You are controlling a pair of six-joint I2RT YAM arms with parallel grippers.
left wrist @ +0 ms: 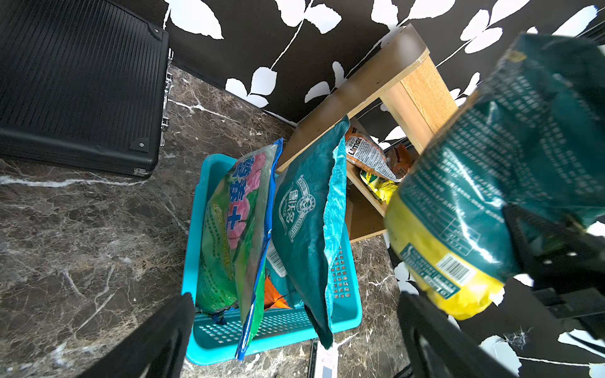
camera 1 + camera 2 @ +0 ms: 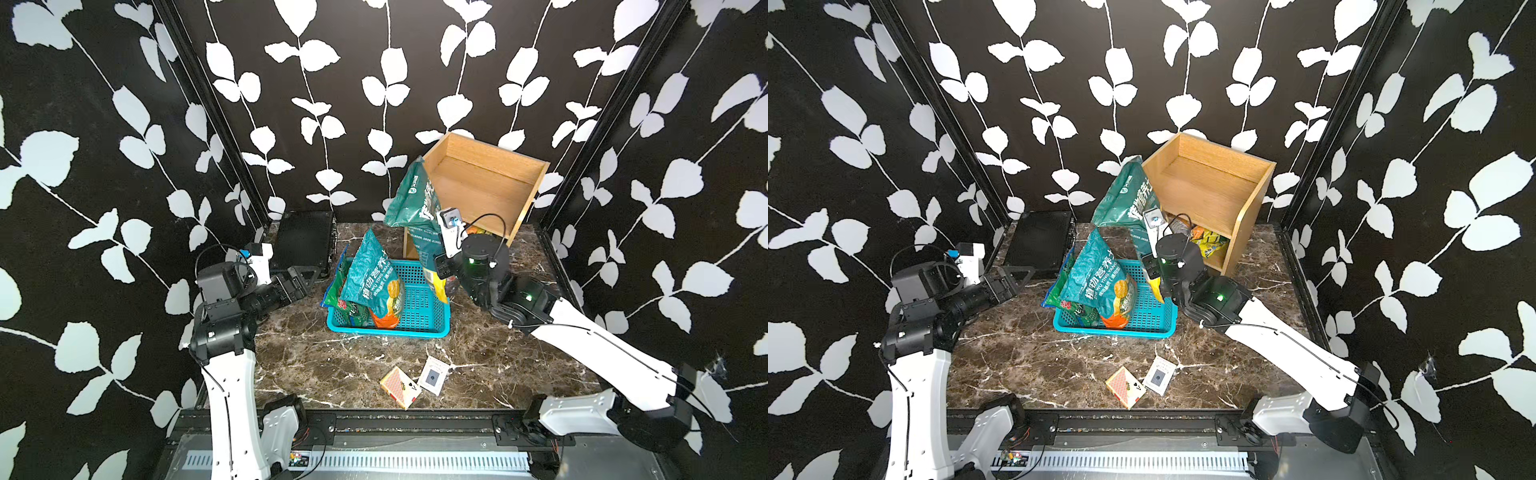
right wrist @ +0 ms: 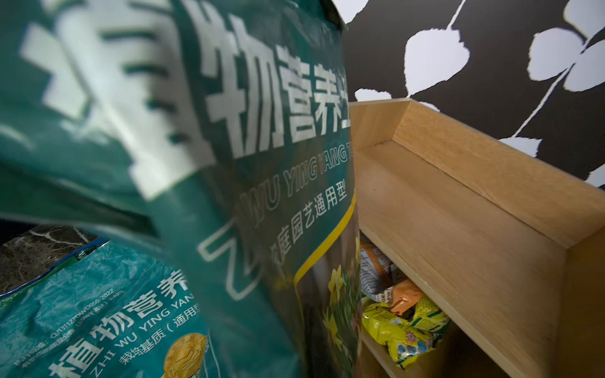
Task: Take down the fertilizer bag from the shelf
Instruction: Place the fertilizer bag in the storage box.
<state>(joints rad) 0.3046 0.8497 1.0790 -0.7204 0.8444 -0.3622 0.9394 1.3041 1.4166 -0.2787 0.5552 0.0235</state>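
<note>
My right gripper should keep lowering the dark green bag, which hangs yellow end down above the basket's empty space, until it stands beside the teal bag.
A dark green fertilizer bag with a yellow lower end hangs in the air beside the left side of the light-wood shelf, above the right edge of the basket. My right gripper is shut on the bag's lower part. In the right wrist view the bag fills most of the picture, with the shelf behind it. The top tier is bare. My left gripper stands open and empty to the left of the basket.
A turquoise basket in the middle holds a teal bag and other packs. A black case lies at the back left. Snack packs fill a lower tier. A card box and a card lie in front.
</note>
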